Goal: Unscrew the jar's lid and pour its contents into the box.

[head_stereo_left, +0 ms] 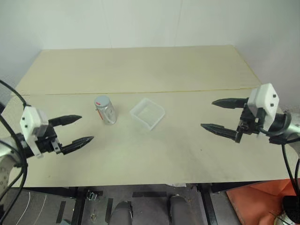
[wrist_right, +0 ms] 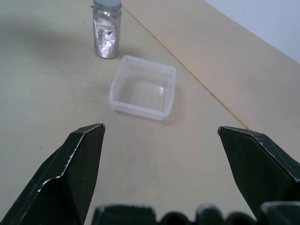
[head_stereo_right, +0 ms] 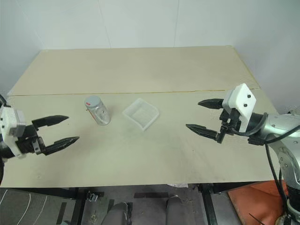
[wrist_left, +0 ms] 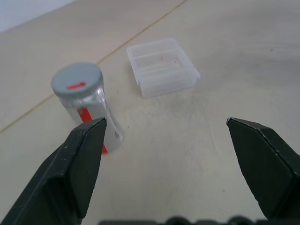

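Note:
The grey lid (wrist_left: pixel 77 77) will turn bit by bit and stay seated through several twists when the robot unscrews it, because a deep ridged rim (wrist_left: pixel 81 95) goes around the jar's top.
The jar (head_stereo_left: pixel 106 111) stands upright on the pale table, left of centre, silvery with a red-and-white patch near its top. Its grey lid (head_stereo_left: pixel 102 101) sits screwed on; the left wrist view shows the lid (wrist_left: pixel 77 79) with a red mark. Just right of the jar rests the box (head_stereo_left: pixel 147 114), a clear shallow tray, seen empty in the right wrist view as the box (wrist_right: pixel 143 88). My left gripper (head_stereo_left: pixel 77 129) hovers open at the near left, a short way from the jar. Over the right side hangs my right gripper (head_stereo_left: pixel 221 116), open too, pointing toward the box.
A thin seam (head_stereo_left: pixel 140 92) crosses the table (head_stereo_left: pixel 140 65) behind the jar and box. White walls close in behind and to the right. Orange fabric (head_stereo_left: pixel 258 197) lies on the floor at the near right. Cables hang by both arms.

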Tool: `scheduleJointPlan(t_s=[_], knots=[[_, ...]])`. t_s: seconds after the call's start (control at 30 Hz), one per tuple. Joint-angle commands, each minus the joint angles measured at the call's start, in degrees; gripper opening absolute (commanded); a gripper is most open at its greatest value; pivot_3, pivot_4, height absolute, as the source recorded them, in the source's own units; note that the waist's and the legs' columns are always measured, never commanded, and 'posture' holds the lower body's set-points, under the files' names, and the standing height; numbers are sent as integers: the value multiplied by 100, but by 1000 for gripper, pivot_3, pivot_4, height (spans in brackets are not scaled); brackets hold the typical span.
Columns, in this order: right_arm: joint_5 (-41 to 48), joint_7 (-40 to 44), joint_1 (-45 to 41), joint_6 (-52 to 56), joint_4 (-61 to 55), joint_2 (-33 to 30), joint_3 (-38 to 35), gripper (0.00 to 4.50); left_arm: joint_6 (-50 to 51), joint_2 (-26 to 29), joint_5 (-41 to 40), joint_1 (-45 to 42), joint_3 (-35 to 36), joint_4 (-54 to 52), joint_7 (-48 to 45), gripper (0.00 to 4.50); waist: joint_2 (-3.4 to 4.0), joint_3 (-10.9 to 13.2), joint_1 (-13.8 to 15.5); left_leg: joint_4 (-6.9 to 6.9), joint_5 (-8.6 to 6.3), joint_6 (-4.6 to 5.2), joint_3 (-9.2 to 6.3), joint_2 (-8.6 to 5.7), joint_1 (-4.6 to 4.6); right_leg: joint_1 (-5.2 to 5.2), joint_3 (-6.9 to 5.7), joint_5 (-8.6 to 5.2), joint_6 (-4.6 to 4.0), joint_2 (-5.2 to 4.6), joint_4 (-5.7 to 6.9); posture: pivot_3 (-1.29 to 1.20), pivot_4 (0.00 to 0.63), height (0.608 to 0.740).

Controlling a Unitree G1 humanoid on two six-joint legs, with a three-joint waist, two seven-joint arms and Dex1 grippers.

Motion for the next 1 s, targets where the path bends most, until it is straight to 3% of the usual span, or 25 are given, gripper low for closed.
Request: scheduleJointPlan(t_s=[0.03,0.33,0.67,1.0], knots=[[-88,-151,-13,-176,-137,100,76,4500,47,123,-129,-57,236,-118,41,4458,0,0,18,0,0,0,0,0,0,1,0,0,0,0,-1,0,150,740],[17,-326,58,-89,-345,218,-23,4500,100,-119,210,-422,-162,22,740,4458,0,0,76,1,0,0,2,-1,0,0,2,0,1,-1,-3,0,150,740],[10,-520,54,-18,-645,202,-23,4500,-147,-1251,859,-1289,-1184,792,1898,4458,-1,-1,95,4,0,0,0,-2,-1,2,1,2,1,0,-2,0,150,740],[185,-685,167,157,-969,138,-222,4500,-777,-2022,1608,-2051,-1793,1517,2695,4458,-3,-2,90,6,0,0,-1,-4,-1,2,1,3,3,-1,-4,0,150,740]])
